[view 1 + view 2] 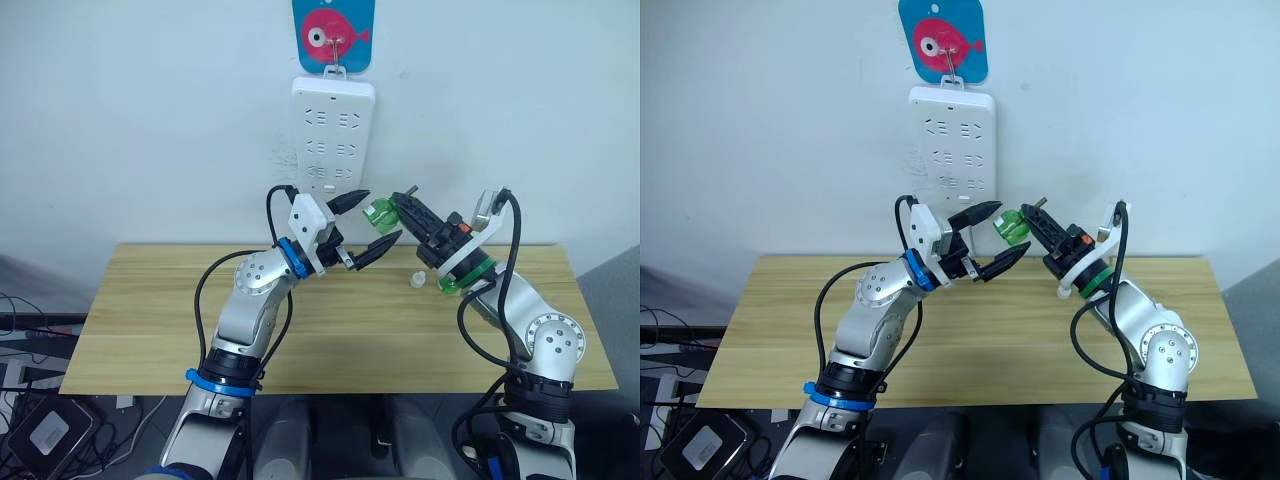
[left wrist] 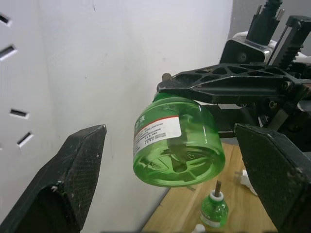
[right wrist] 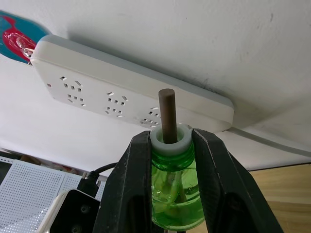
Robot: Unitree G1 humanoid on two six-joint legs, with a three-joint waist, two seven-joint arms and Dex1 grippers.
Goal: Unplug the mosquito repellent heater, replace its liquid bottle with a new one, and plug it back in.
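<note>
The wick rod (image 1: 412, 190) pokes out beyond the neck, so the green see-through bottle (image 1: 380, 215) will go wick first into the heater and fasten there when I turn the heater.
My right gripper (image 3: 170, 141) is shut on the neck of a green see-through bottle (image 1: 377, 212) with a bare wick rod (image 3: 168, 114), held up in front of the wall. The bottle's base points at my left gripper (image 1: 381, 216), which is open; its fingers (image 2: 73, 179) stand on either side of the base without touching it. A second green bottle (image 2: 214, 212) with a bare wick stands on the table below, near a small white cap (image 1: 415, 279). I cannot tell which bottle is the new one. The heater is most likely the white thing beyond the standing bottle, partly hidden by my left gripper.
A long white power strip (image 1: 333, 135) hangs on the wall under a blue fish sticker (image 1: 334, 35), just above both grippers. The wooden table (image 1: 150, 330) stretches out under both arms.
</note>
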